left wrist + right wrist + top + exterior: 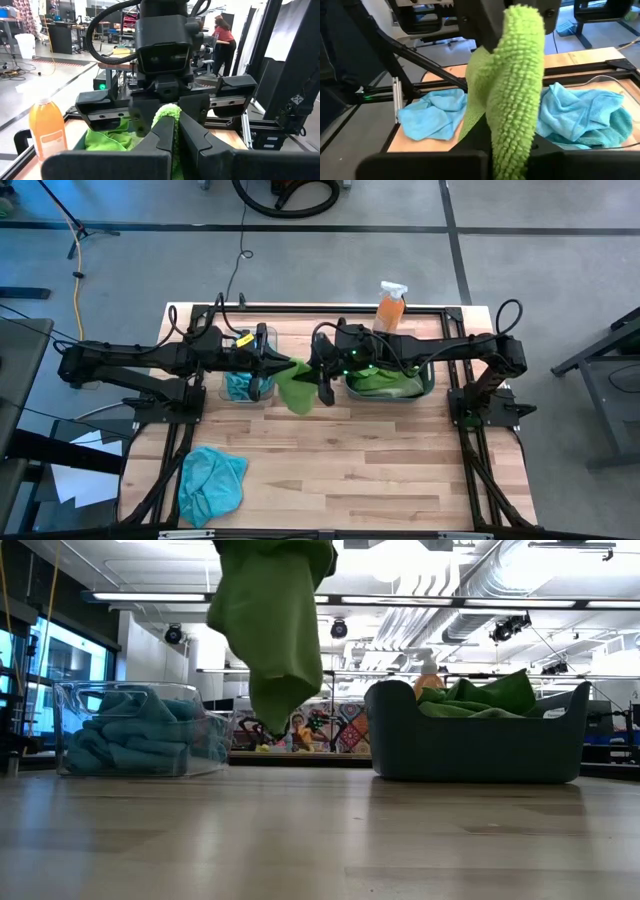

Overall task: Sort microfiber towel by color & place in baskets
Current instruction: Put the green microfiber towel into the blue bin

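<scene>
Next, my left gripper opens and backs away before my right gripper carries the towel to the dark tub, since both grippers are pinching the green towel's upper part.
A green microfiber towel hangs in the air between the two baskets, and both grippers are shut on its upper part. My left gripper comes at it from the table's left and my right gripper from the right, so they face each other. The clear basket stands on the table and holds teal towels. The dark tub holds green towels. Another teal towel lies crumpled on the table near the front left. My left gripper pinches a bunched top fold of the green towel between its two fingers, which lie level and come from the table's left. The towel hangs below them, and its lower end is clear of the table. My right gripper pinches the same towel's upper part between its fingers, close beside the left gripper's hold. It comes from the table's right, slanting slightly down. The cloth runs up from its fingers to the left gripper's.
An orange spray bottle stands at the far edge behind the tub. A black frame runs around the table's edges. The bare wooden top stretches across the near half. People stand in the room beyond the table.
</scene>
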### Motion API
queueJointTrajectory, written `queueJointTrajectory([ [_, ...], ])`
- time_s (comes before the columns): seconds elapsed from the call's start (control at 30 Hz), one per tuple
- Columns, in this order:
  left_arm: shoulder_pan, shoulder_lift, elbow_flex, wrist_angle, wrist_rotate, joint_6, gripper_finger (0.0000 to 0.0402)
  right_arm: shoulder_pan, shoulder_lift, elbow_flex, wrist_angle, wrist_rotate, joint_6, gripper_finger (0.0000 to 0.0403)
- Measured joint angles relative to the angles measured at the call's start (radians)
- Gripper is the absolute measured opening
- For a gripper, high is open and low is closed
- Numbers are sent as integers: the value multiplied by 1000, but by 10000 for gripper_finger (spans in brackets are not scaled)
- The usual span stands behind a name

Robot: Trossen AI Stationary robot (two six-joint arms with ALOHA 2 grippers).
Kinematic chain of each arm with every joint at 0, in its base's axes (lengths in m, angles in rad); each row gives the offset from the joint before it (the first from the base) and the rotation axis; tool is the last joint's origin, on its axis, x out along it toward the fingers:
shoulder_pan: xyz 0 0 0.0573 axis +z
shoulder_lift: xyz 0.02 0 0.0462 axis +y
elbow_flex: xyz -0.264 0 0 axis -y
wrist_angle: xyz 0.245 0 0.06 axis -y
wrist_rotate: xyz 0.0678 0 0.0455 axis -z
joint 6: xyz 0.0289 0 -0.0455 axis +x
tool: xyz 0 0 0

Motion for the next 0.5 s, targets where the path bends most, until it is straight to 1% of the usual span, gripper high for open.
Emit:
queueJointTrajectory([
  [0.03, 0, 0, 0, 0, -2, 4, 0, 0, 0, 0, 0, -6, -1, 16],
  [0.1, 0, 0, 0, -1, -6, 20, 3, 0, 0, 0, -1, -9, 3, 19],
  [0.17, 0, 0, 0, -1, -7, 35, 10, 0, 0, 0, -2, -13, 3, 9],
  [0.27, 0, 0, 0, -4, -8, 38, 29, -1, 0, 0, -3, -13, 2, 6],
  [0.37, 0, -6, 0, -20, -10, 32, 55, 0, -8, 0, -23, -15, -35, 4],
  [0.43, 0, -24, 7, -68, -29, 27, 75, -5, -28, 0, -56, -8, -58, 4],
  [0.5, 0, -48, 35, -176, -61, 34, 96, -14, -61, 0, -120, 0, -66, 3],
])
